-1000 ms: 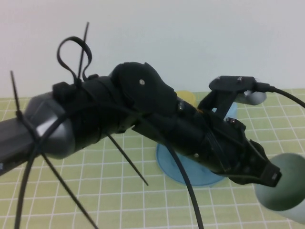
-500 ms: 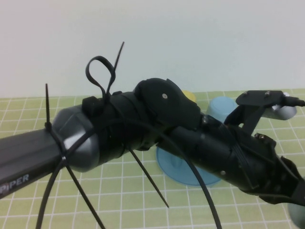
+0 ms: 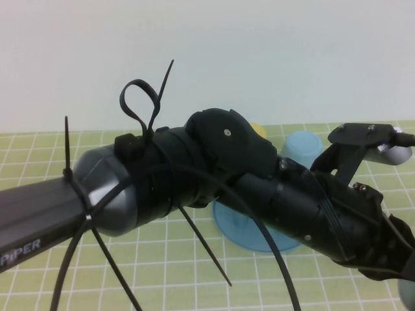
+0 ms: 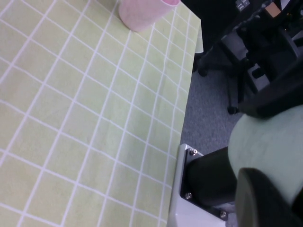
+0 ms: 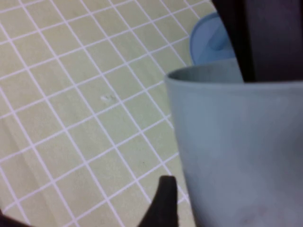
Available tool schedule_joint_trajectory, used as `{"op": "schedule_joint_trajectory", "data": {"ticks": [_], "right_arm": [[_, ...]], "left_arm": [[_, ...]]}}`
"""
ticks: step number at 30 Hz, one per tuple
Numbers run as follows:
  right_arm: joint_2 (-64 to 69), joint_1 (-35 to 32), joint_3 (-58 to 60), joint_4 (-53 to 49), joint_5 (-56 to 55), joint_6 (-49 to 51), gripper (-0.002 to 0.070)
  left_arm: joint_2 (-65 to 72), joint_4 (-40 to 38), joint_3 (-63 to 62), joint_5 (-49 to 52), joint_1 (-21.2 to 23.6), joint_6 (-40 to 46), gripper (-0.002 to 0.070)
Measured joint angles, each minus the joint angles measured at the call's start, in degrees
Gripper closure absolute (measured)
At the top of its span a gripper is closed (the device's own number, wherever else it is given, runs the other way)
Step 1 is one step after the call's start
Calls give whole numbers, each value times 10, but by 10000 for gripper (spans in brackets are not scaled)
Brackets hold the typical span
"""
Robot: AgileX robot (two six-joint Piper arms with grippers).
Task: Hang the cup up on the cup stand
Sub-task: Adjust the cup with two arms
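I should use my right gripper to steady the cup's outside [image 5: 208, 146] while my left gripper takes its rim again, because the cup [image 4: 267, 144] sits crooked off one side of my left gripper.
The cup [image 4: 267, 142], pale sage green, is held off the table by my left gripper [image 3: 405, 269], shut on its wall. One dark finger [image 4: 265, 198] lies outside the cup and the other [image 5: 246, 38] reaches inside. Only a sliver of the cup [image 3: 410, 295] shows in the high view. My right gripper [image 5: 227, 203] is open around the cup [image 5: 236, 151], its visible finger [image 5: 163, 198] a little clear of the wall. The cup stand's blue base [image 3: 259, 230] lies mid-table beneath my left arm, one of its pegs showing.
A yellow cup [image 3: 257, 131] and a light blue cup [image 3: 301, 148] hang upside down on the stand. A pink cup [image 4: 142, 12] sits near the table's side edge [image 4: 182, 132], beyond which are grey floor and chair legs. Cable ties stick out from my left arm.
My left arm has swung to the right and slightly down, carrying the cup from the lower right of the high view almost out of it. It has hardly moved in the last half second.
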Motion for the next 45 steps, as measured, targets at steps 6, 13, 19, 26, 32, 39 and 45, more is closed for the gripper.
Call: {"op": "schedule_joint_trajectory", "data": {"ticks": [6,13,19,26,32,39,45], "right_arm": [[9,0,0,5,0,-9,83],[9,0,0,5,0,-17,115],[9,0,0,7,8,-21,118],[9,0,0,-4,14,-18,118],[9,0,0,-46,9,16,118],[9,0,0,-55,0,32,118],[9,0,0,-56,-12,32,118]], "left_arm": [[0,-1,0,-2,0,4,675],[0,0,0,3,1,6,653],[-1,-5,-2,49,35,6,380],[-1,-21,-53,172,75,2,293],[-2,-11,-78,171,35,-11,293],[-1,60,-79,106,-35,-36,293],[-1,78,-79,74,-44,-54,293]]}}
